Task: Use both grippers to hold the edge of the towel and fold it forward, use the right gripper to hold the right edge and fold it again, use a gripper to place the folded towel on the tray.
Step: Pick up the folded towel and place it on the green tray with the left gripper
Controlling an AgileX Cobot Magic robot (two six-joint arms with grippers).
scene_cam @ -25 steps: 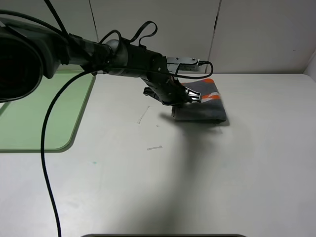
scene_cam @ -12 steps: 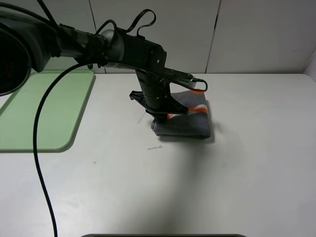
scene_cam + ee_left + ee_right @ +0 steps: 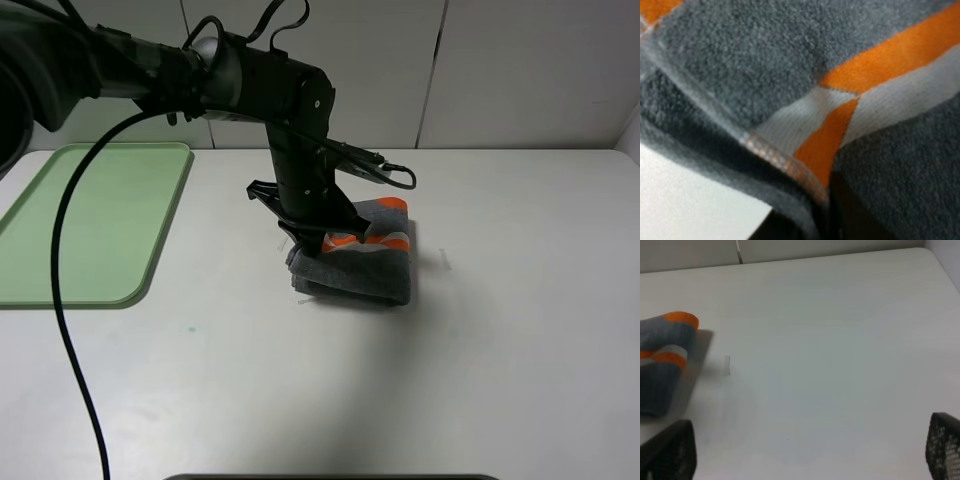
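Observation:
My left gripper is pinching only the folded towel's edge. Next, I open it, reach further in and grab a deeper bunch before I carry the towel to the tray.
The folded grey towel with orange and white stripes lies under my left gripper, which is shut on its left edge, on the middle of the white table. Its lower edge touches the table. In the left wrist view the towel fills the frame, pinched at a dark fingertip. The green tray lies at the far left, apart from the towel. My right gripper is open and empty over bare table, with the towel off to its side.
The white table ends at a pale panelled wall at the back. The left arm's black cable hangs down over the table's left part. Small scuff marks lie beside the towel.
My left gripper has carried the towel leftward and toward the table's front, closer to the tray, and the arm has swung round with it.

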